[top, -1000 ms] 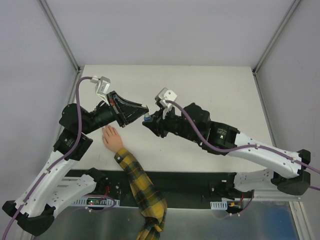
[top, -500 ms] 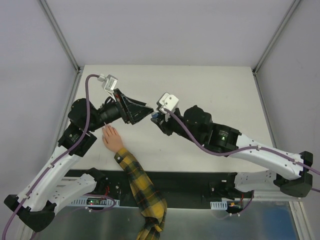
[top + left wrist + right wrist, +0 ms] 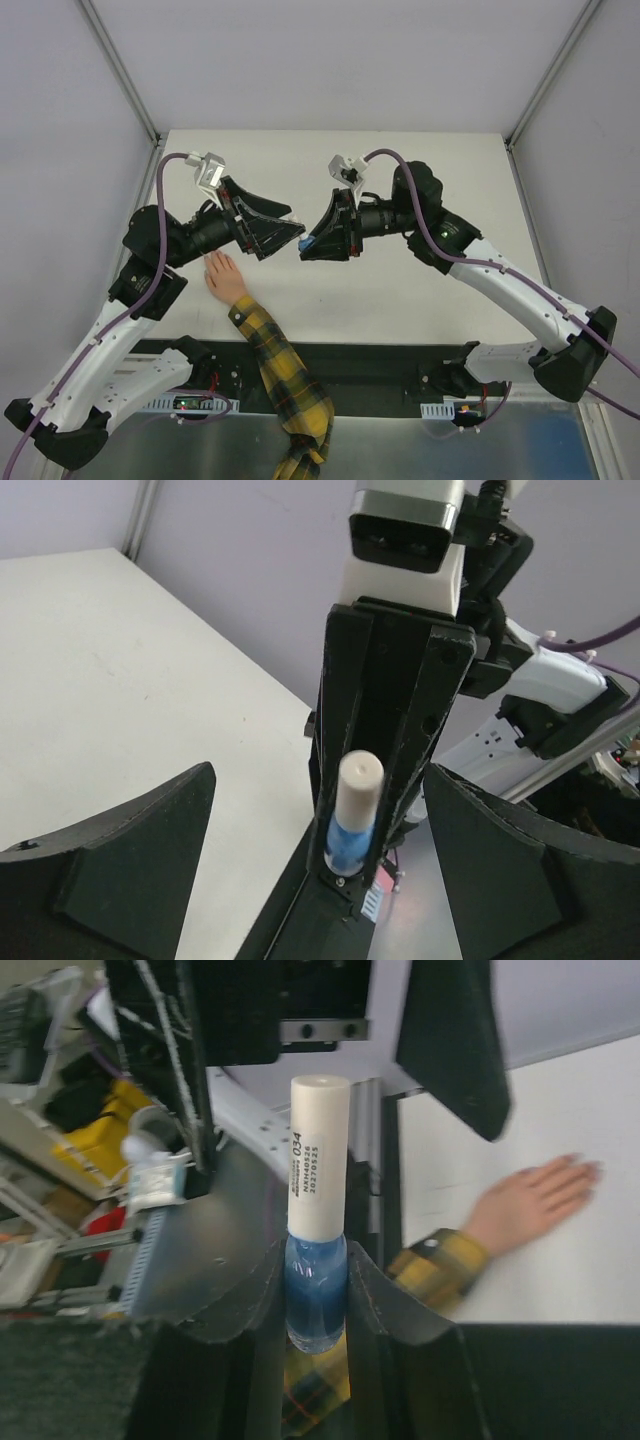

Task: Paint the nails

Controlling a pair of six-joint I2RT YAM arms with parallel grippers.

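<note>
The white cap (image 3: pixel 358 786) sits between my left gripper's open fingers. Next, my left gripper should close on the cap to hold it while my right gripper turns the blue bottle (image 3: pixel 316 1290).
A blue nail polish bottle (image 3: pixel 317 1295) with a long white cap (image 3: pixel 319 1155) stands pinched between the jaws of my right gripper (image 3: pixel 316 1290), which is shut on its glass body. In the top view that gripper (image 3: pixel 312 245) hangs mid-table, pointing left. My left gripper (image 3: pixel 290 232) faces it, open, its fingers (image 3: pixel 140 850) spread on either side of the capped bottle (image 3: pixel 352 815) without touching it. The small peach hand (image 3: pixel 224 277) with the yellow plaid sleeve (image 3: pixel 272 350) lies flat below the left gripper. The nails (image 3: pixel 588 1168) are too blurred to show any colour.
The white table (image 3: pixel 440 170) is bounded by grey walls and metal corner posts. A black strip with the arm bases (image 3: pixel 380 365) runs along the near edge. Purple cables (image 3: pixel 165 190) loop off both wrists.
My left gripper has gone from shut at the bottle's cap to wide open. The right arm has swung back and up, turning the bottle toward the left gripper.
</note>
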